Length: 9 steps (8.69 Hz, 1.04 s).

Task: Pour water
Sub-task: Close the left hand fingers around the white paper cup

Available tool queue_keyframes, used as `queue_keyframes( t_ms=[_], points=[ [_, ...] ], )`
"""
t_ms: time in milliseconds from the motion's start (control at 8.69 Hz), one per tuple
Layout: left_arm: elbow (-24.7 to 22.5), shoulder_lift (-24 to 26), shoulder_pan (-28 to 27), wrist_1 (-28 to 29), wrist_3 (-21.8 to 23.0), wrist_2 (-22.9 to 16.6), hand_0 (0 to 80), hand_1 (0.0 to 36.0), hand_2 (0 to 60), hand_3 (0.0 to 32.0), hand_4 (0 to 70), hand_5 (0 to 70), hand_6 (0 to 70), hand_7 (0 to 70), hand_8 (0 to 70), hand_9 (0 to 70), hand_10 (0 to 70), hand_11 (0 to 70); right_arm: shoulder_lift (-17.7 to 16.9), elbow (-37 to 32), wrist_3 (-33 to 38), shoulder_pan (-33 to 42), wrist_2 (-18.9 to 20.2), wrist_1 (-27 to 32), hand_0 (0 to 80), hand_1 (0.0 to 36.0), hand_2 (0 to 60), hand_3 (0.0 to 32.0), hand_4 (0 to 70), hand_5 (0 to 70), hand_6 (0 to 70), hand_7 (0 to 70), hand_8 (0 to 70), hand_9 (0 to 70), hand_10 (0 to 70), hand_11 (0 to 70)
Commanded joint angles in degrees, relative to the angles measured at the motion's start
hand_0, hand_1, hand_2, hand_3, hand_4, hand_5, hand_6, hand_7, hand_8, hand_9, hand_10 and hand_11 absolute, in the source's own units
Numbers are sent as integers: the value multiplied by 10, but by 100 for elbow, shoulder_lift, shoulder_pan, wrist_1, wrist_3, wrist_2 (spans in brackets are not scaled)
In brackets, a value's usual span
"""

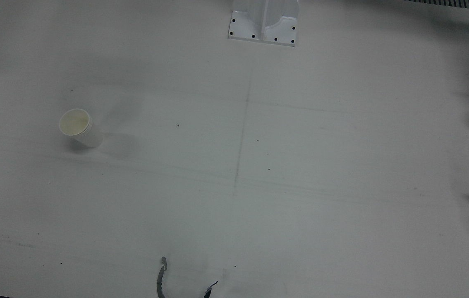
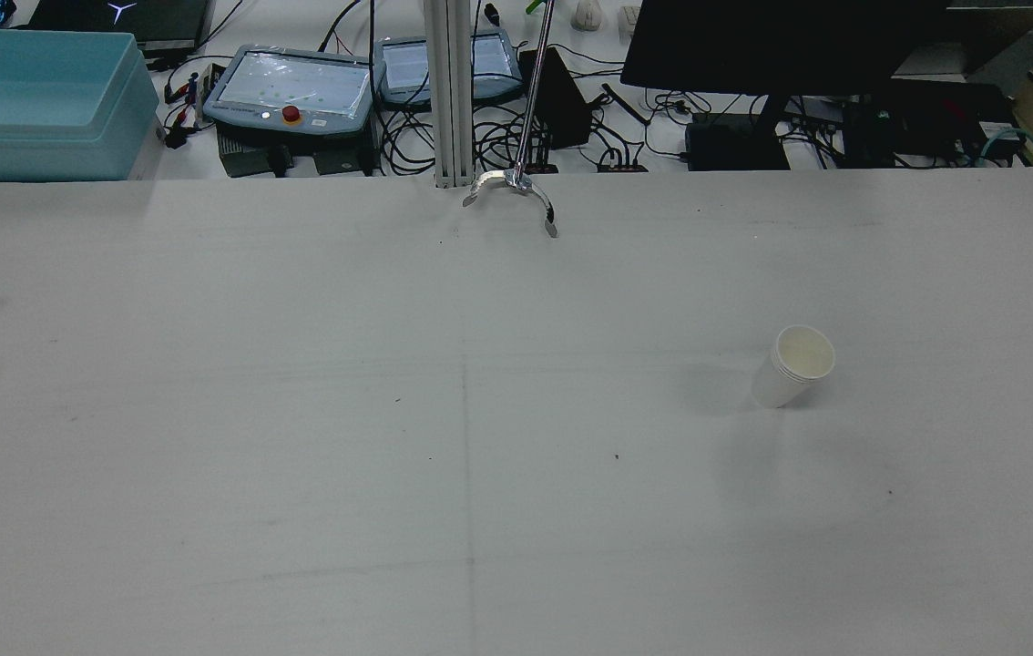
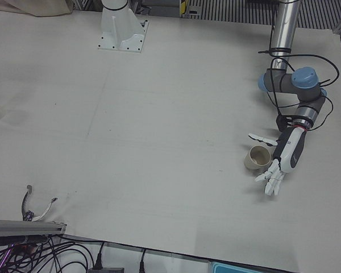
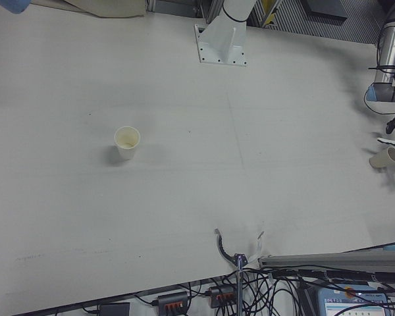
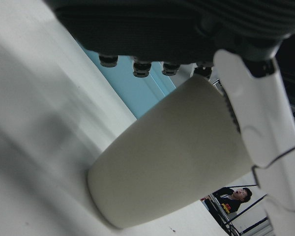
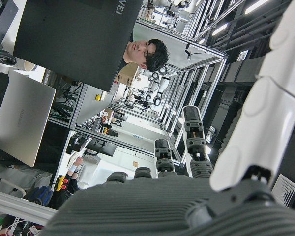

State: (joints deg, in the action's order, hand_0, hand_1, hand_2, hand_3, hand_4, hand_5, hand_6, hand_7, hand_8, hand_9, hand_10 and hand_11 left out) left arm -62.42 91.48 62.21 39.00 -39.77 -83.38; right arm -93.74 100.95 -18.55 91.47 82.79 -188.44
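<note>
My left gripper will find a single cup that stays in its fingers as it carries it, since only one rim (image 1: 87, 129) can be seen at the beige cup's opening (image 1: 81, 127).
A beige cup (image 3: 258, 157) stands upright near the table's edge on my left side; it fills the left hand view (image 5: 172, 157) close to the palm. My left hand (image 3: 284, 156) is open beside it, thumb stretched past the rim and fingers spread flat beyond the cup, not closed on it. A white paper cup (image 1: 78, 126) stands upright on my right half of the table, also seen in the rear view (image 2: 794, 364). My right hand (image 6: 177, 196) appears only in its own view, open, fingers raised toward the room and holding nothing.
A white arm pedestal (image 1: 264, 25) is bolted at the table's back. A metal clamp (image 1: 162, 281) sits at the operators' edge. A teal bin (image 2: 34, 91), pendants and cables lie beyond that edge. A person (image 6: 145, 54) stands off the table.
</note>
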Motion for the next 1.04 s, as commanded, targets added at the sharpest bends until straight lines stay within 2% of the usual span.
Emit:
queue_keyframes(
  t_ms=[0,460,576,806,921],
  points=[
    [2,107,-77,-15,-4,24,509,124,16,88,116,166,6,52,37,55,0,13,5,-5,0,2,0,0,515,111,0,0,182,147,85,177,7,21,0,0],
    [-7,116,-227,-15,75,85,508,121,25,74,134,181,17,65,38,57,0,16,-4,4,0,29,0,0,516,110,0,0,180,148,84,177,6,21,0,0],
    [-7,107,-235,-6,197,85,503,119,34,72,135,185,18,67,36,53,2,19,-4,4,0,29,0,0,515,110,0,0,180,149,85,178,7,21,0,0],
    [-7,107,-244,3,757,129,504,119,36,70,136,183,18,65,34,51,3,21,-4,12,0,37,0,0,514,110,0,0,181,149,85,179,7,21,0,0],
    [-33,107,-244,3,839,129,509,125,35,66,141,193,21,70,34,51,4,23,-4,12,0,37,0,0,515,111,0,0,180,147,85,177,7,21,0,0]
  ],
)
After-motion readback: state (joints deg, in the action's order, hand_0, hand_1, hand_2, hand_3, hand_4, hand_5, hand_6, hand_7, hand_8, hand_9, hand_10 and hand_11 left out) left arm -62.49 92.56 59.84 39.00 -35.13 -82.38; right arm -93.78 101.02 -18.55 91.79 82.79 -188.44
